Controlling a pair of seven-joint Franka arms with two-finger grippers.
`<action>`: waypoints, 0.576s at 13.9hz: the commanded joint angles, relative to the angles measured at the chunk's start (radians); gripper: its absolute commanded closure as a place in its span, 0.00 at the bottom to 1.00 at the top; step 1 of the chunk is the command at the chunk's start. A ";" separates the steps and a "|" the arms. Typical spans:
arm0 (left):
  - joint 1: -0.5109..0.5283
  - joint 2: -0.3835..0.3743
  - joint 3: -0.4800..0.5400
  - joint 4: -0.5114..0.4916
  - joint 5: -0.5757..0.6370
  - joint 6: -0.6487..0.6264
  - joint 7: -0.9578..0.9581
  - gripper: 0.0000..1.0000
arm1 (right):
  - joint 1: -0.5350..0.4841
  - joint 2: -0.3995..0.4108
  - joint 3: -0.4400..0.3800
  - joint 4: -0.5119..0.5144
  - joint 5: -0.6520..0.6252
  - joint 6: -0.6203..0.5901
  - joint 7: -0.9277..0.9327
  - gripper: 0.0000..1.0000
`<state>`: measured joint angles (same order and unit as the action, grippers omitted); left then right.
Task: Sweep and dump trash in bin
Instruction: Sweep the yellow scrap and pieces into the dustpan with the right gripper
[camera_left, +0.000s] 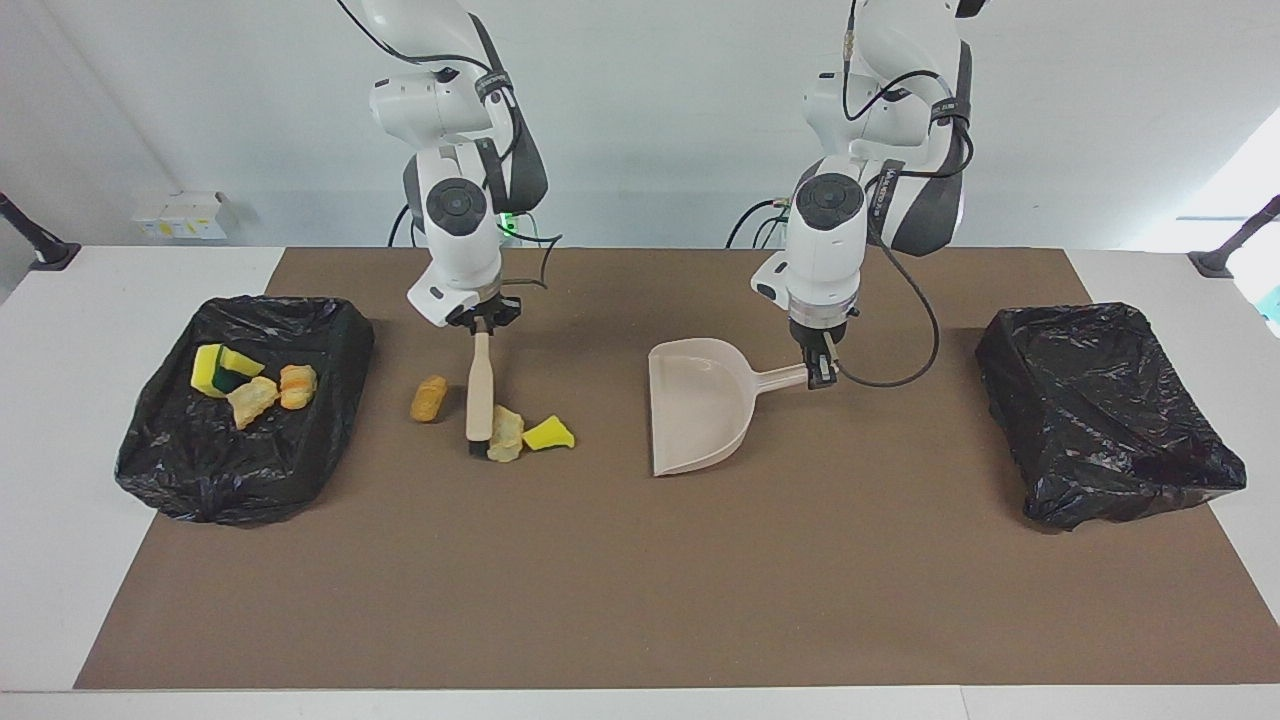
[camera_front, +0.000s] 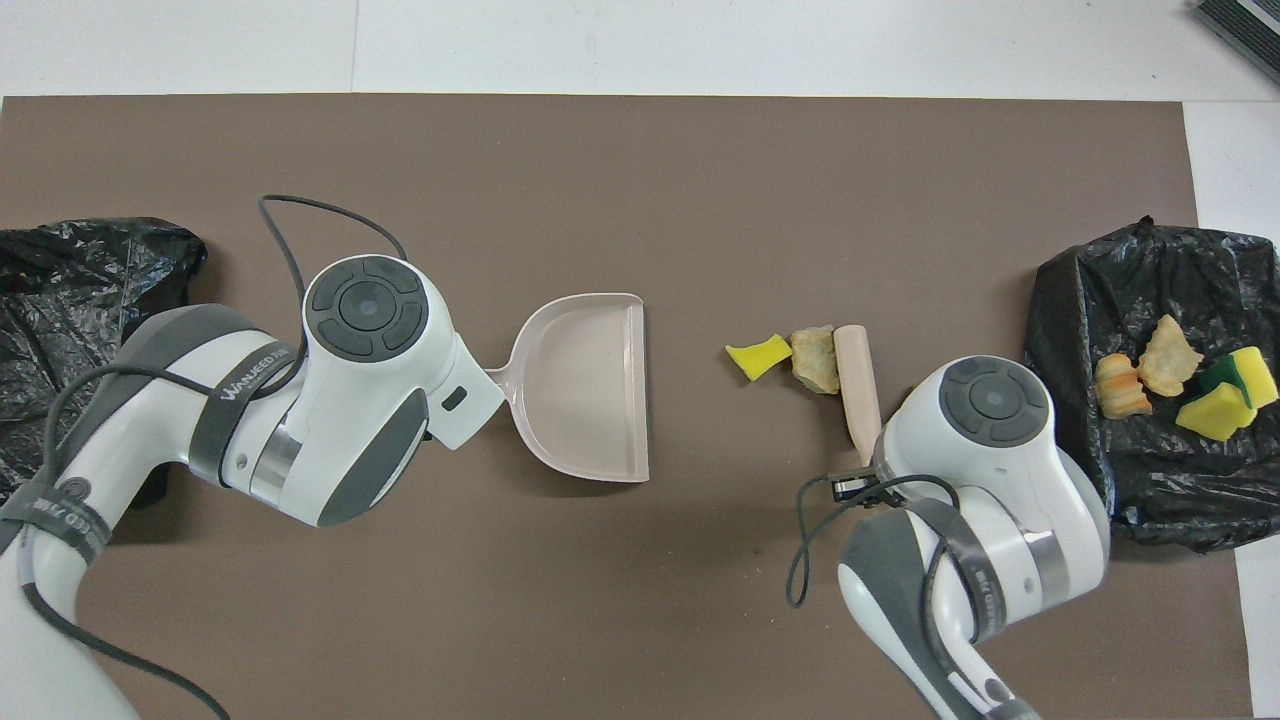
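Note:
The orange-brown lump (camera_left: 428, 398) is on the bin side of the brush, so next my right gripper moves the brush back behind the lump before it sweeps toward the dustpan.
My right gripper (camera_left: 482, 322) is shut on the handle of the beige brush (camera_left: 479, 395), whose black bristles rest on the mat against a tan foam chunk (camera_left: 506, 432). A yellow sponge piece (camera_left: 548, 434) lies beside that chunk, toward the dustpan. An orange-brown lump (camera_left: 429, 398) lies on the brush's bin side; my right arm hides it in the overhead view. My left gripper (camera_left: 822, 370) is shut on the handle of the beige dustpan (camera_left: 700, 405), whose open mouth faces the trash. The brush (camera_front: 858, 385), chunk (camera_front: 815, 358), yellow piece (camera_front: 757, 356) and dustpan (camera_front: 590, 390) show in the overhead view.
A bin lined with a black bag (camera_left: 180, 460) stands at the right arm's end and holds several scraps (camera_left: 253, 400). A second black-bagged bin (camera_left: 1105, 415) stands at the left arm's end. A brown mat (camera_left: 640, 580) covers the table.

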<state>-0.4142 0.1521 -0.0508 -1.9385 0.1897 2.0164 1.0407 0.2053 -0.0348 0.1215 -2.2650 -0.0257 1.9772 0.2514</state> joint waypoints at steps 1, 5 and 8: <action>-0.003 0.003 0.005 -0.019 0.013 0.039 -0.001 1.00 | 0.005 0.029 -0.006 0.131 0.017 -0.136 0.011 1.00; -0.005 0.004 0.005 -0.027 0.013 0.053 -0.005 1.00 | -0.082 0.013 -0.014 0.174 -0.089 -0.221 0.000 1.00; -0.008 0.021 0.003 -0.028 0.013 0.068 -0.007 1.00 | -0.208 -0.028 -0.008 0.086 -0.079 -0.125 -0.081 1.00</action>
<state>-0.4142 0.1745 -0.0508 -1.9458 0.1898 2.0473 1.0406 0.0598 -0.0265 0.1021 -2.1124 -0.1058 1.7881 0.2323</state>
